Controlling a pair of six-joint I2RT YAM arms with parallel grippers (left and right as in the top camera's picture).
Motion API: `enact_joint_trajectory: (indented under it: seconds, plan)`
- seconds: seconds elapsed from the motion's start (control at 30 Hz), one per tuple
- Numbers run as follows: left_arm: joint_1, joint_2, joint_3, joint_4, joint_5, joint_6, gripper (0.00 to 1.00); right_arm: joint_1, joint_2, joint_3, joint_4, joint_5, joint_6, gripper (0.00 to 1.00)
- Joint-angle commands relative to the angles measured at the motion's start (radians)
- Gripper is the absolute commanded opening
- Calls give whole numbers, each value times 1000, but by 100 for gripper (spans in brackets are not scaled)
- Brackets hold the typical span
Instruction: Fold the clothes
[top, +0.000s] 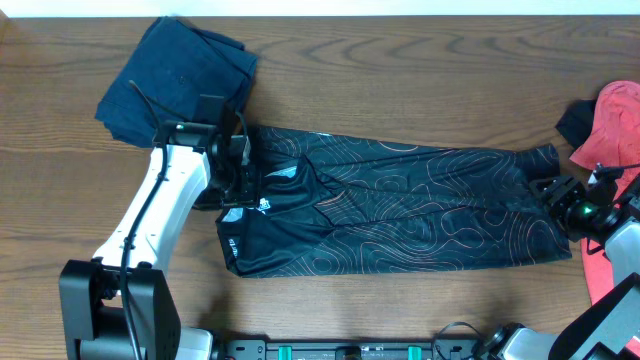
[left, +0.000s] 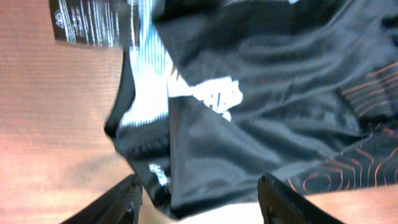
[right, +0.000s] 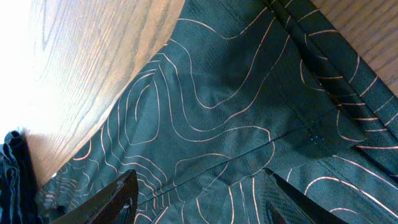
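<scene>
Next, my left gripper pinches the fold (top: 264, 232) next to the white lettering and pulls it away from my base, because the jersey's loose fold under that gripper bulges out past the jersey's front edge (top: 268, 270).
The clothes, a black jersey (top: 400, 210) with thin orange contour lines, lie folded into a long band across the table. My left gripper (top: 243, 180) is at the band's left end, over the white lettering (left: 214, 93). Its fingers (left: 127, 202) stand wide apart, a loose fold of the jersey (left: 267, 93) lies between them, and neither finger presses on it. My right gripper (top: 548, 188) hangs over the band's right end. In the right wrist view its fingers (right: 121, 193) are spread above the flat jersey (right: 236, 112), holding nothing.
A navy-blue folded garment (top: 180, 75) lies at the back left, just behind the left arm. A coral-red garment (top: 615, 125) with a dark piece beside it sits at the right edge, near the right arm. Bare wooden table (top: 400, 60) runs behind the jersey.
</scene>
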Motion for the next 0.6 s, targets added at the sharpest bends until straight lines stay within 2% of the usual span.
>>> enact_joint_trajectory:
  seconds: [0.0, 0.17, 0.4, 0.5, 0.57]
  plan:
    - [-1, 0, -53, 22, 1, -38, 62, -7, 6, 6, -3, 0, -27, 61]
    - [-1, 1, -164, 111, 57, -39, 62, -7, 6, 6, -5, -3, -27, 61]
    - [-1, 1, -300, 263, 61, -38, 61, -7, 6, 6, -10, -3, -27, 61]
    - [-1, 1, -336, 326, 61, -38, 55, -7, 6, 6, -10, -3, -27, 61]
    - [-1, 1, -356, 357, 61, -38, 47, -7, 6, 6, -11, -3, -27, 61]
